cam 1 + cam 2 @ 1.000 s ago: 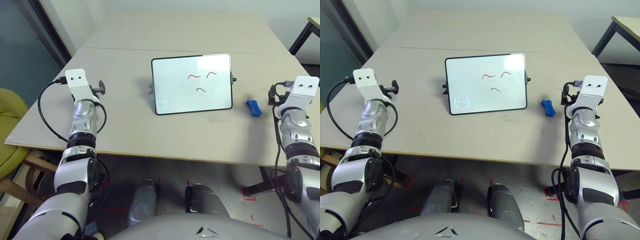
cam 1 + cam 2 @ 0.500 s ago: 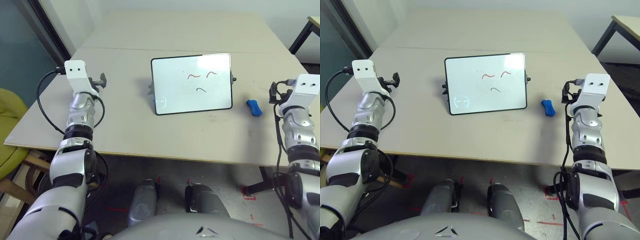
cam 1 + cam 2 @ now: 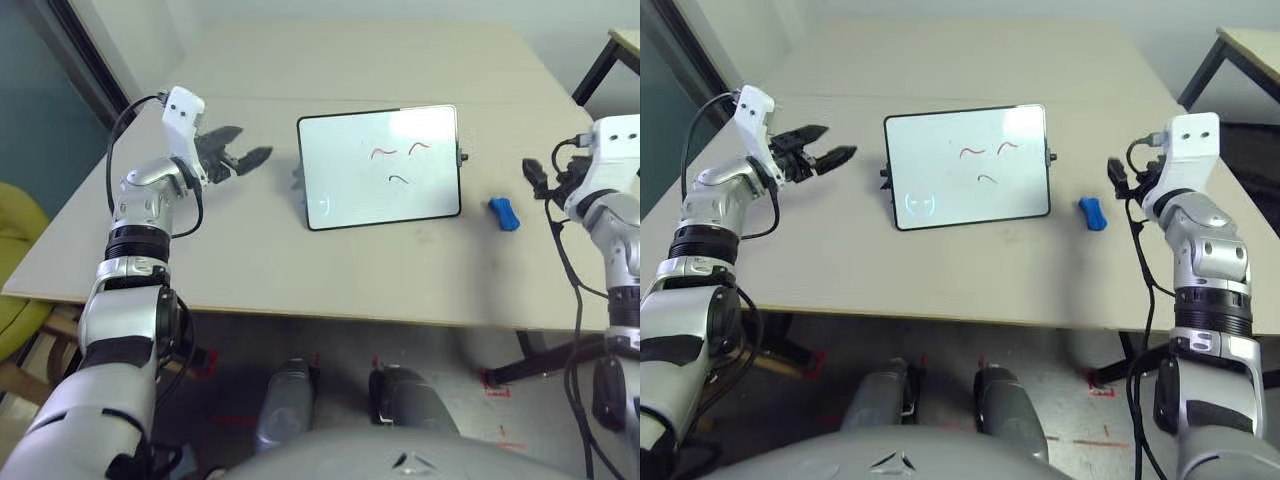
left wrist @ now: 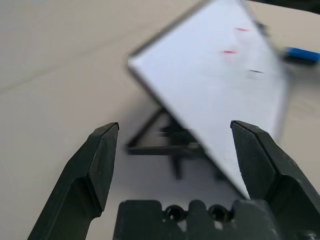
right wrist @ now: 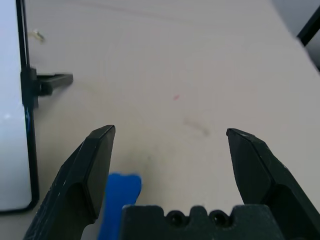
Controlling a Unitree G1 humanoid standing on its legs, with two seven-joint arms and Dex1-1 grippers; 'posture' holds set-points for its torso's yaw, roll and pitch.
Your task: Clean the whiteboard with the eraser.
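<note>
The blue eraser lies clear of the whiteboard's edge (image 3: 461, 190), so my open right gripper should keep going down toward the eraser's narrow middle (image 3: 505, 214) and close there.
The whiteboard (image 3: 381, 166), black-framed and tilted on a small stand, sits mid-table with two red squiggles and a dark one on it. The blue eraser (image 3: 504, 213) lies flat on the table just right of the board. My left gripper (image 3: 245, 160) hovers to the left of the board, fingers open and pointing at its left edge, nothing between them. My right gripper (image 3: 1118, 176) is raised to the right of the eraser, open and empty. In the right wrist view the eraser (image 5: 118, 201) shows by one finger (image 5: 89, 175), and the whiteboard (image 5: 14, 125) edge beside it.
The beige table (image 3: 300, 260) has a seam across its far half. A dark table leg (image 3: 600, 65) stands at the far right, a yellow-green chair (image 3: 20, 260) at the near left. Cables loop off both wrists.
My left arm has swung in toward the whiteboard's left side, its fingers now pointing at the board. My right wrist has lifted and turned toward the eraser. Board and eraser have stayed put.
</note>
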